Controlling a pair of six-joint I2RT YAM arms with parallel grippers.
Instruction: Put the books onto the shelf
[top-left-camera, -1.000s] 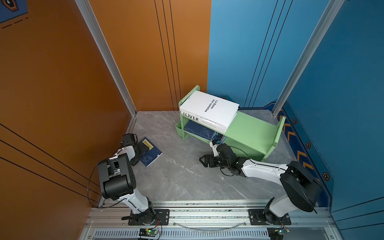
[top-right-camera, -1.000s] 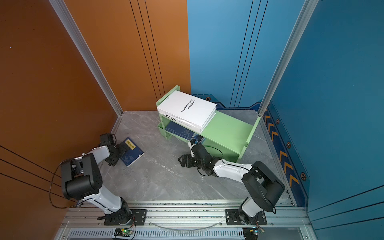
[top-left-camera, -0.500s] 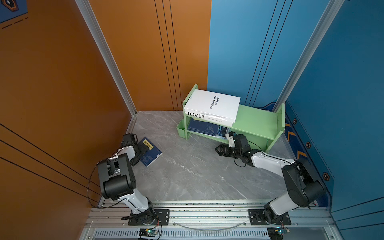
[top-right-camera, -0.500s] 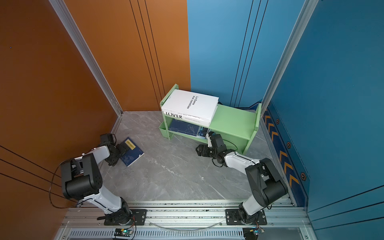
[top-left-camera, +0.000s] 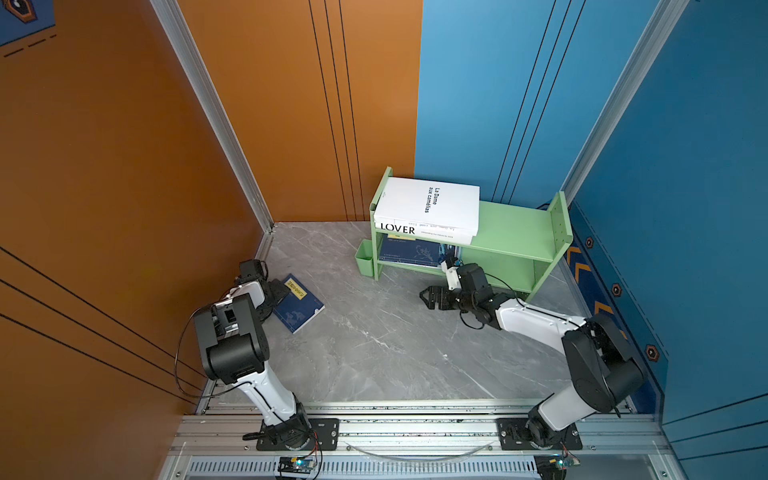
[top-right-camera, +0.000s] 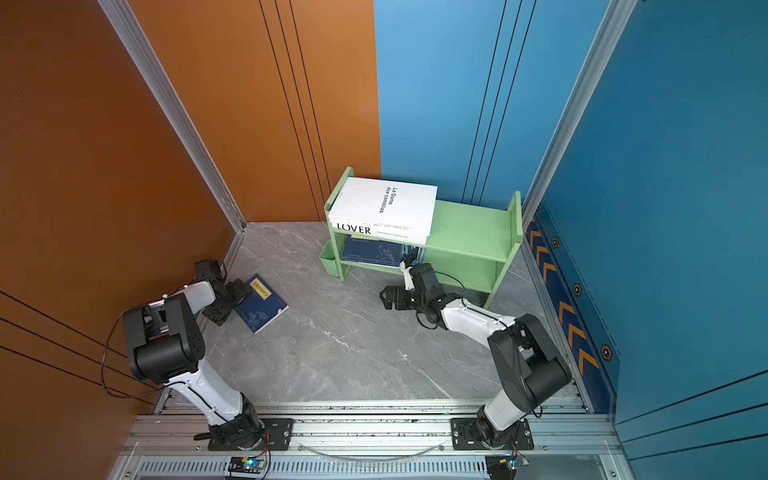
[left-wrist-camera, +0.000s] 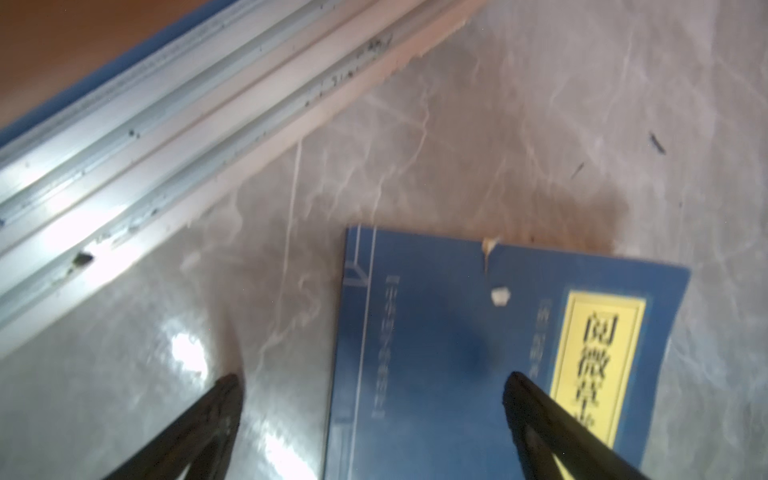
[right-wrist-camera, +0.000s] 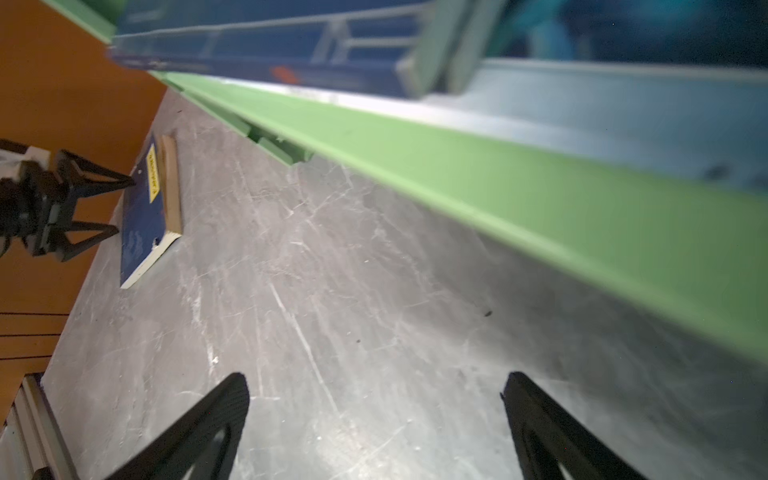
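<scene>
I should slide the navy book (top-left-camera: 300, 310) over with my left gripper so my right gripper can brace it by the yellow label (top-left-camera: 296, 288), because the book is lying flat, far from my right gripper.
A thin navy book (top-left-camera: 299, 303) (top-right-camera: 261, 305) with a yellow label lies flat on the grey floor near the left wall. My left gripper (top-left-camera: 280, 291) (left-wrist-camera: 372, 377) is open at its edge, one finger over the cover (left-wrist-camera: 478, 353), the other over bare floor. The light-green shelf (top-left-camera: 515, 226) (top-right-camera: 469, 228) stands at the back. Two white books (top-left-camera: 428, 203) are stacked on its top tier, the lower one lettered LOVER. Navy books (top-left-camera: 409, 251) lie on the lower tier. My right gripper (top-left-camera: 428, 297) (right-wrist-camera: 376, 375) hangs open and empty over the floor before the shelf (right-wrist-camera: 540, 199).
A small green cup (top-left-camera: 365, 257) hangs on the shelf's left side. An orange wall closes the left, a blue wall the right, and the back wall is half orange, half blue. An aluminium rail (left-wrist-camera: 124, 124) runs along the left wall's foot close to the floor book. The arms' base rail (top-left-camera: 415, 424) crosses the front.
The shelf has swung from a skewed stance to square against the back wall. My right gripper has since drawn back leftward from it and opened wider. The left arm has shifted slightly back and to the left.
</scene>
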